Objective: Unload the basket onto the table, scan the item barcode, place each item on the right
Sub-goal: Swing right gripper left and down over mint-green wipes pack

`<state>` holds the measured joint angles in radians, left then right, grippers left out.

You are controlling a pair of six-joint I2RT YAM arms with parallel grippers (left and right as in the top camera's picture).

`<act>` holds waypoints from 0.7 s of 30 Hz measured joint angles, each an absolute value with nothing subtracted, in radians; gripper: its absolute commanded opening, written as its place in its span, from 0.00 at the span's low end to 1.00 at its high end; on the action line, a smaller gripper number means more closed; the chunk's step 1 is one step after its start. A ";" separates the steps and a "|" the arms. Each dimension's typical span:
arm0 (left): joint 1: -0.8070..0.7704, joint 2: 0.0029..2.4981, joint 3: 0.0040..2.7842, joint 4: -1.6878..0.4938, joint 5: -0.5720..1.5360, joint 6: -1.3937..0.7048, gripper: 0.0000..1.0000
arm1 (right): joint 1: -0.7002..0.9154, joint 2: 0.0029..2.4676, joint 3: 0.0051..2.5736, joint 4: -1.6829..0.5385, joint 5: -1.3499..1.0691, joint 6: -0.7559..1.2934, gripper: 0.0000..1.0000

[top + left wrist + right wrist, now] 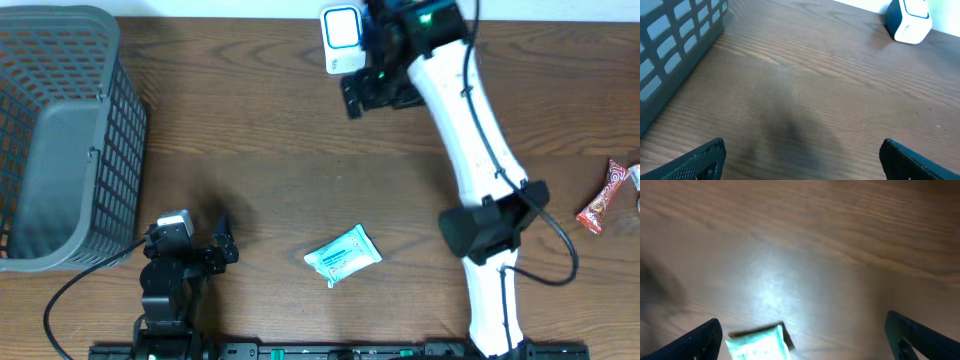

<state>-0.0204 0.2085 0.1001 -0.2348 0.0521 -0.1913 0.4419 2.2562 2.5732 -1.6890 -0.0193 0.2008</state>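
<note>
My right gripper is open and empty beside the barcode scanner (343,42), so I should swing it back to the teal and white packet (343,256) near the front before scanning.
The item, a teal and white packet (343,255), lies flat on the wooden table near the front middle. The right wrist view shows its brightly lit edge (759,344) low in the frame, nearer the left finger, with nothing gripping it. A white and blue barcode scanner (340,38) stands at the table's far edge; the left wrist view has it far off (909,20). My right gripper (375,95) hangs open just below the scanner, jaws wide (807,342). Left of the packet, my left gripper (225,240) rests open and empty (802,160).
A grey plastic basket (60,140) fills the left side of the table, and its wall (670,45) is close to my left gripper. A red snack wrapper (603,197) lies at the right edge. The white right arm (470,130) crosses the table's right half.
</note>
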 measured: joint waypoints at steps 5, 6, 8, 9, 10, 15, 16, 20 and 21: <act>-0.020 0.208 0.100 -0.235 0.052 -0.191 0.98 | 0.538 2.045 2.569 -1.692 0.053 0.202 0.99; -0.020 0.208 0.100 -0.235 0.052 -0.191 0.98 | 0.550 2.003 2.569 -1.692 0.059 0.202 0.99; -0.020 0.208 0.100 -0.235 0.052 -0.191 0.98 | 0.584 1.898 2.571 -1.692 0.070 0.202 0.99; -0.020 0.208 0.100 -0.235 0.052 -0.191 0.98 | 0.603 1.844 2.573 -1.692 0.075 0.202 0.99; -0.020 0.208 0.100 -0.235 0.052 -0.191 0.98 | 0.616 1.805 2.574 -1.693 0.079 0.201 0.99; -0.020 0.208 0.100 -0.235 0.052 -0.191 0.98 | 0.696 1.612 2.478 -1.693 0.176 0.208 0.99; -0.020 0.208 0.100 -0.235 0.052 -0.191 0.98 | 0.705 1.587 2.431 -1.684 0.221 0.217 0.99; -0.020 0.208 0.100 -0.234 0.052 -0.191 0.98 | 0.704 1.534 2.218 -1.558 0.405 0.258 0.99; -0.020 0.209 0.100 -0.234 0.052 -0.191 0.97 | 0.698 1.542 2.131 -1.468 0.458 0.260 0.99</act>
